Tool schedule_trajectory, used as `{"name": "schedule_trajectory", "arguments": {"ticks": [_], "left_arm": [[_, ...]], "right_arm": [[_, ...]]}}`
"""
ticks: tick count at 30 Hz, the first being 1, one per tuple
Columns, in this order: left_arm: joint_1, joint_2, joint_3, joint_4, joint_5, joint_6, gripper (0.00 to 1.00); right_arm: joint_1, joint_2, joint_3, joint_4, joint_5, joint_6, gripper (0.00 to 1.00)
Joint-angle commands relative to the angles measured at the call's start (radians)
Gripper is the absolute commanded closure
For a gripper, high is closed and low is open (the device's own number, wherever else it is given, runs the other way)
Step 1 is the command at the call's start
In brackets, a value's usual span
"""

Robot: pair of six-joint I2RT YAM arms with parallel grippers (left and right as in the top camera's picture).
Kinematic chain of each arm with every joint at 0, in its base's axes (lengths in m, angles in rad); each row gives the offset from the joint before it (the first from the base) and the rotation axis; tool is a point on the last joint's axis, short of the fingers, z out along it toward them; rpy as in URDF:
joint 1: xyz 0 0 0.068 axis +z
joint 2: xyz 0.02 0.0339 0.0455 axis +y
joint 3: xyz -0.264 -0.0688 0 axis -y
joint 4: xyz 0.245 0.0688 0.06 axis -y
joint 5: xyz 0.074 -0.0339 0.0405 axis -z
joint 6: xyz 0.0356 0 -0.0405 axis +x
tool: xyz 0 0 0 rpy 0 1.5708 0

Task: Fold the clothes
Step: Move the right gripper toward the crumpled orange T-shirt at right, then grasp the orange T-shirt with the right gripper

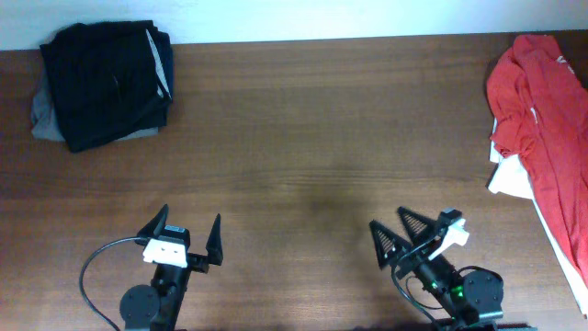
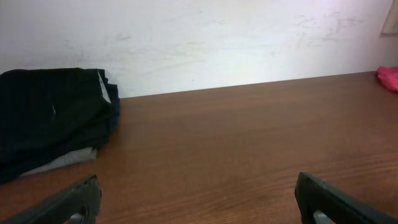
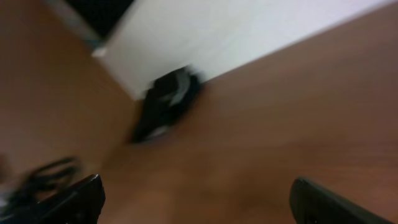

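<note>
The red-orange T-shirt [image 1: 525, 106] is crumpled at the table's side edge, far from the robot's left gripper, so next the right gripper turns to it and pulls it to the table's middle [image 1: 262, 119].
The red-orange T-shirt [image 1: 544, 119] lies crumpled at the table's far right edge, with white fabric showing under it. A sliver of it shows at the right edge of the left wrist view [image 2: 389, 78]. My left gripper [image 1: 188, 232] is open and empty near the front edge, left of centre, its fingers [image 2: 198, 190] spread wide over bare wood. My right gripper [image 1: 392, 226] is open and empty near the front edge, right of centre, turned to the left; its view [image 3: 196, 193] is blurred. Both grippers are far from the shirt.
A folded black-and-grey garment pile [image 1: 103, 83] sits at the back left corner, also in the left wrist view [image 2: 53, 118] and, blurred, in the right wrist view [image 3: 166, 101]. A white wall runs behind the brown wooden table [image 1: 312, 138]. A black cable [image 1: 92, 276] loops by the left arm's base.
</note>
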Motion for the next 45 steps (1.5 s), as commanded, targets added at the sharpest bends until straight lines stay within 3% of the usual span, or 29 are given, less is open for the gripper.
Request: {"name": "schedule_trajectory", "arguments": {"ticks": [1, 4, 8, 11, 14, 19, 24, 27, 30, 33, 38, 45], "left_arm": [[-0.004, -0.005, -0.005, -0.001, -0.002, 0.016, 0.01], [-0.004, -0.005, -0.005, -0.001, -0.002, 0.016, 0.01], [-0.004, -0.005, -0.005, -0.001, -0.002, 0.016, 0.01], [-0.004, -0.005, -0.005, -0.001, -0.002, 0.016, 0.01], [-0.004, -0.005, -0.005, -0.001, -0.002, 0.016, 0.01], [-0.004, -0.005, -0.005, -0.001, -0.002, 0.016, 0.01], [-0.004, -0.005, -0.005, -0.001, -0.002, 0.016, 0.01], [-0.004, -0.005, -0.005, -0.001, -0.002, 0.016, 0.01], [-0.004, -0.005, -0.005, -0.001, -0.002, 0.016, 0.01], [-0.004, -0.005, -0.005, -0.001, -0.002, 0.016, 0.01], [-0.004, -0.005, -0.005, -0.001, -0.002, 0.016, 0.01], [-0.004, -0.005, -0.005, -0.001, -0.002, 0.016, 0.01]], "right_arm": [[-0.003, -0.008, -0.007, 0.112, -0.188, 0.288, 0.02], [-0.003, -0.008, -0.004, 0.366, -0.142, 0.28, 0.02], [-0.004, 0.004, 0.06, 0.361, 0.011, 0.14, 0.02], [-0.004, 0.084, 0.206, 0.16, 0.201, -0.079, 0.02], [-0.004, 0.319, 0.484, -0.071, 0.509, -0.351, 0.02], [-0.007, 0.828, 0.981, -0.354, 1.057, -0.521, 0.02], [-0.167, 1.332, 1.456, -0.698, 1.073, -0.567, 0.01], [-0.28, 1.569, 1.649, -0.853, 1.07, -0.597, 0.02], [-0.352, 1.702, 1.672, -0.825, 1.068, -0.598, 0.02], [-0.408, 1.839, 1.673, -0.782, 0.952, -0.732, 0.02], [-0.457, 2.09, 1.673, -0.753, 0.875, -0.813, 0.0], [-0.454, 2.205, 1.672, -0.681, 0.838, -0.813, 0.15]]}}
